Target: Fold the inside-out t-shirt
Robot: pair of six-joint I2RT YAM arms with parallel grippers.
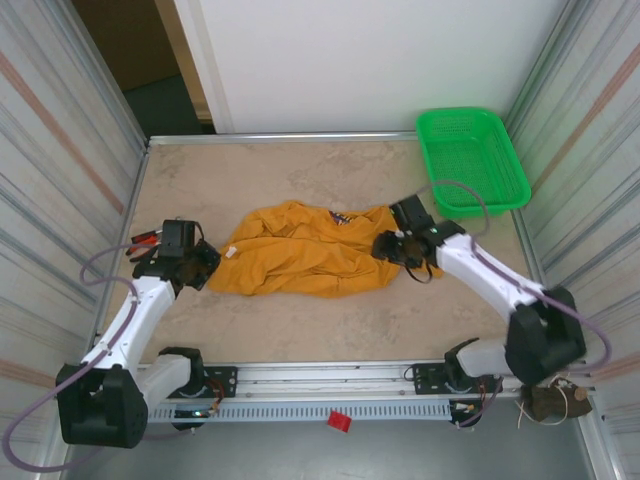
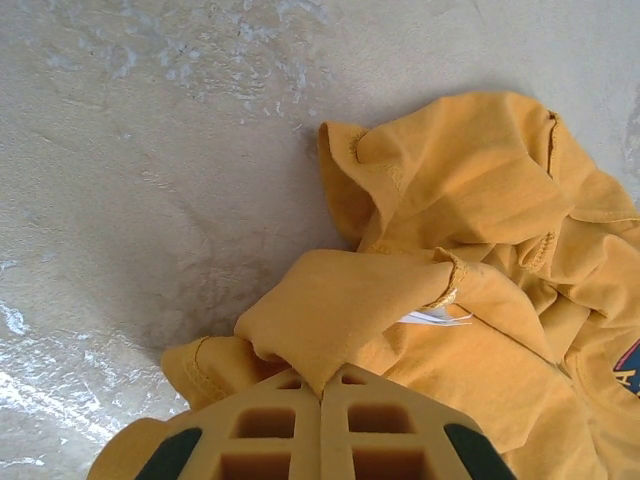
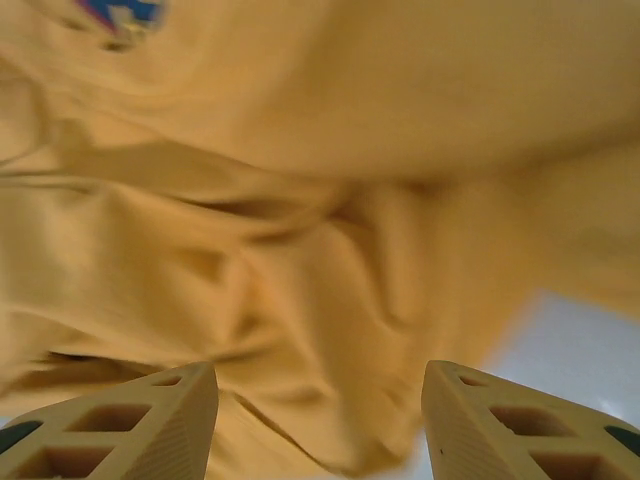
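Observation:
My gripper will lift the mustard t-shirt point(image 1: 305, 268), and its gathered cloth will hang down and open out longer, because long loose creases point(image 1: 300, 239) bunch it into a narrow heap.
The mustard inside-out t-shirt point(image 1: 300, 255) lies crumpled in the middle of the table, with a bit of dark print point(image 1: 343, 216) at its far edge. My left gripper point(image 1: 212, 260) is at the shirt's left end, shut on a pinched fold of the t-shirt point(image 2: 340, 310); a small white label point(image 2: 435, 318) shows just beyond that fold. At the shirt's right end my right gripper point(image 1: 385, 245) stands open. Its fingers point(image 3: 165, 420) straddle rumpled cloth of the t-shirt point(image 3: 320, 200) without squeezing it, and the print point(image 3: 115, 12) is at the view's top left.
A green plastic basket point(image 1: 470, 150) sits at the table's back right corner. Metal walls close in both sides, and a rail runs along the near edge. Bare tabletop point(image 1: 250, 165) lies behind the shirt and in front of it.

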